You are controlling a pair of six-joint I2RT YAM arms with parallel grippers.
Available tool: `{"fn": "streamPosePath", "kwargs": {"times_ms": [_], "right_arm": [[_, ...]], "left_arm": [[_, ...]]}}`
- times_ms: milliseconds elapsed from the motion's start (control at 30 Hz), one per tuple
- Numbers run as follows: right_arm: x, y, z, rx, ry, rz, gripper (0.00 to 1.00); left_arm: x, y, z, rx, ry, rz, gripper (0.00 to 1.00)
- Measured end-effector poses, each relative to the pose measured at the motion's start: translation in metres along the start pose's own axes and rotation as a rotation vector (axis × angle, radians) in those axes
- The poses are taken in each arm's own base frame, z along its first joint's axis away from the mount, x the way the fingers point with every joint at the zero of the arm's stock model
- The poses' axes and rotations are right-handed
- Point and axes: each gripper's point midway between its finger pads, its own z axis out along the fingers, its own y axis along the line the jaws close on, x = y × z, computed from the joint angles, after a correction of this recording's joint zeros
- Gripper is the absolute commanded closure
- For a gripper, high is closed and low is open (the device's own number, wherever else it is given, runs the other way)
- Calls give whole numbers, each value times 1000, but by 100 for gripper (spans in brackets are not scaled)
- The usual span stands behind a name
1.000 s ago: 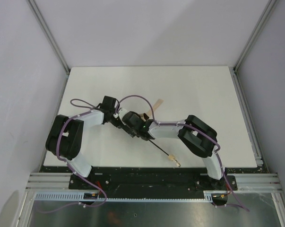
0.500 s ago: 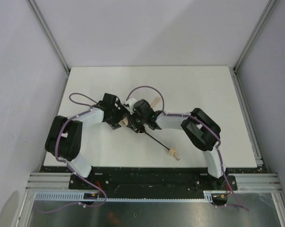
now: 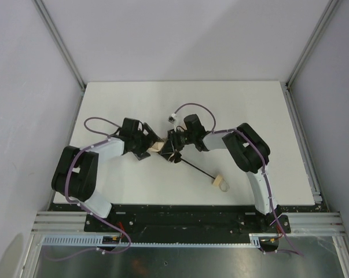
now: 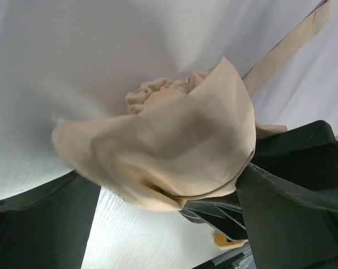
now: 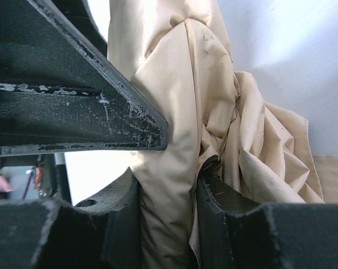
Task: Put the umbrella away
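A loose canopy flap (image 4: pixel 177 134) lies spread between the open fingers of my left gripper, so I should close them on the flap (image 4: pixel 157 176) before my right gripper changes its hold.
The umbrella (image 3: pixel 158 146) lies mid-table, its tan canopy bunched between the two grippers. Its thin black shaft (image 3: pixel 196 169) runs toward the near right and ends in a pale knob handle (image 3: pixel 220 183). My right gripper (image 3: pixel 173 147) is shut on a fold of the canopy (image 5: pixel 213 112), which is pinched between its black fingers (image 5: pixel 115 224). My left gripper (image 3: pixel 146 145) is open. Its fingers (image 4: pixel 40 224) stand wide on either side of the canopy bundle (image 4: pixel 169 145). A tan strap (image 4: pixel 286 47) trails off from the bundle across the table.
The white table (image 3: pixel 249 116) is boxed in by pale walls and metal corner posts (image 3: pixel 304 55). The black mounting rail (image 3: pixel 180 217) runs along the near edge. Purple cables (image 3: pixel 99 124) loop above both wrists.
My left gripper has opened and let go of the canopy. My right gripper has moved back and to the right while holding the fabric, so the shaft and handle have slid right.
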Motion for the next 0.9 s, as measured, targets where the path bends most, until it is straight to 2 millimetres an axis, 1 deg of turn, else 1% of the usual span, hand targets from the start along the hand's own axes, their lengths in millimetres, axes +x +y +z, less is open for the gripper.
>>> {"fn": "streamPosePath", "kwargs": {"times_ms": [67,167,233,300,467,500,533,600,633,700,733,767,800,833,900], "right_arm": [[3,3,-2,-36,10,34,100],[7,6,-5,-81,23,76,100],[10,8,-7,-105,34,101,100],[12,9,-8,-122,45,122,100],[13,6,-13,-132,62,167,100],[13,6,-13,-131,67,174,100],[14,6,-13,-127,70,181,97],[13,5,-13,-113,76,192,85],[12,6,-13,-103,77,193,77],[11,6,-13,-78,77,190,59],[11,6,-13,-59,76,183,45],[10,6,-14,-35,74,179,36],[8,7,-15,-9,72,179,31],[5,12,-17,14,68,161,28],[0,16,-22,96,55,116,25]], "left_arm": [[4,2,3,8,10,-11,5],[8,0,7,20,29,-27,12],[9,-5,13,36,48,-37,20],[9,-11,19,47,57,-39,33],[12,-14,26,36,55,-42,76],[12,-16,27,42,50,-51,84],[12,-18,27,47,48,-59,89],[12,-20,27,53,43,-76,97],[12,-22,26,56,39,-83,98],[12,-20,26,56,28,-80,100],[13,-20,25,58,24,-78,100],[13,-19,25,59,24,-78,100],[14,-19,24,61,23,-76,100],[14,-19,23,62,20,-76,100],[14,-18,22,55,18,-75,100]]}}
